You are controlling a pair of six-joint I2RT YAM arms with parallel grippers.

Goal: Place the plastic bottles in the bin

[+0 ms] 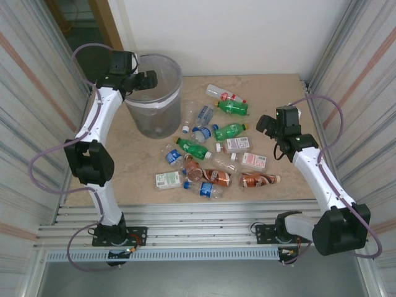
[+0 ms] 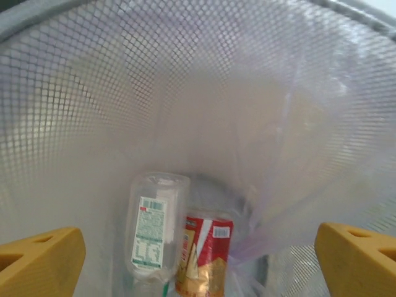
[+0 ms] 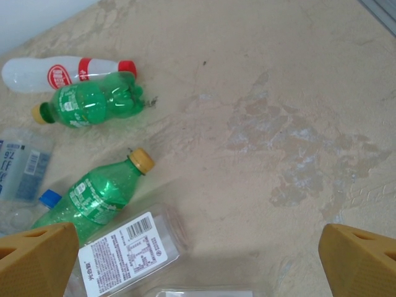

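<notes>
The white-labelled bottle's body [image 1: 163, 180] is free of its neighbours at the pile's front corner, so the robot's left gripper should keep going to that body [image 1: 168, 180] and close across it.
My left gripper [image 1: 143, 80] hangs over the mouth of the bin [image 1: 154, 120], open, with nothing between its yellow fingertips [image 2: 38, 260]. Down inside the bin's bag-lined mesh wall [image 2: 93, 93] lie a clear bottle with a green and white label [image 2: 153, 226] and a red and gold labelled bottle [image 2: 204, 257]. Several plastic bottles [image 1: 193, 148] lie scattered on the table to the right of the bin. My right gripper [image 1: 267, 125] is open above the table's right side, near a green bottle [image 3: 93, 193] and a clear white-labelled bottle [image 3: 127, 250].
Two more bottles, a white one with a red cap [image 3: 65, 72] and a green one [image 3: 90, 105], lie at the back. Bare beige tabletop [image 3: 278, 124] stretches to the right of the pile. Corrugated metal walls [image 1: 31, 93] close in both sides.
</notes>
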